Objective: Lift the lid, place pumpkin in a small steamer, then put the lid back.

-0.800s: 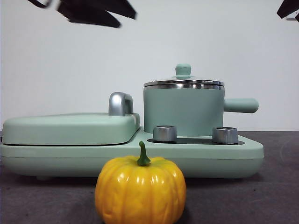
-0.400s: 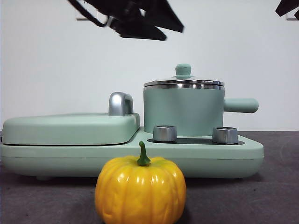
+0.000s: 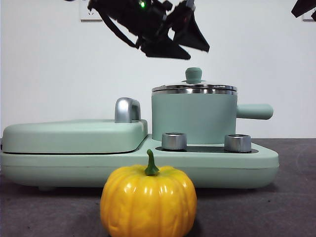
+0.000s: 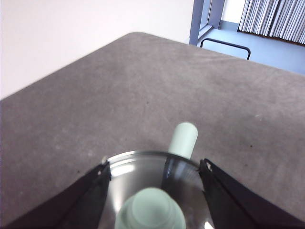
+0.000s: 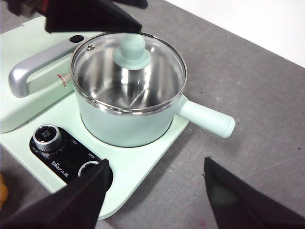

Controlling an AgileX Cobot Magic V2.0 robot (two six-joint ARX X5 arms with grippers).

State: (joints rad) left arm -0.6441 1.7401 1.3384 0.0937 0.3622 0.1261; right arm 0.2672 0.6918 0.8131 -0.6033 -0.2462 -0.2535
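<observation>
A deep, empty steamer [image 5: 112, 86] shows through the glass lid, so the pumpkin [image 3: 148, 202] should go down below the steamer's rim when the robot lowers it in.
The glass lid [image 3: 194, 88] with its mint-green knob [image 3: 193, 75] sits on the small saucepan [image 3: 193, 118], whose side handle points right. The pumpkin [image 3: 148, 202] stands on the table in front of the appliance. My left gripper [image 3: 197, 53] hangs open just above the knob. In the left wrist view its jaws [image 4: 155, 166] stand on either side of the lid [image 4: 143, 174], apart from it. My right gripper [image 5: 156, 164] is open and empty, high up to the right of the saucepan [image 5: 124, 124], and shows as a black tip [image 3: 303, 7] in the front view.
The saucepan stands on a mint-green appliance base [image 3: 237, 163] with two steel dials [image 3: 174, 140]. A broad flat mint-green cover [image 3: 74, 136] with a chrome handle [image 3: 127, 109] takes the left half. The table is grey, with a white wall behind.
My left arm has moved from the top left rightward and down, to just above the lid's knob. The lid, saucepan and pumpkin have not moved.
</observation>
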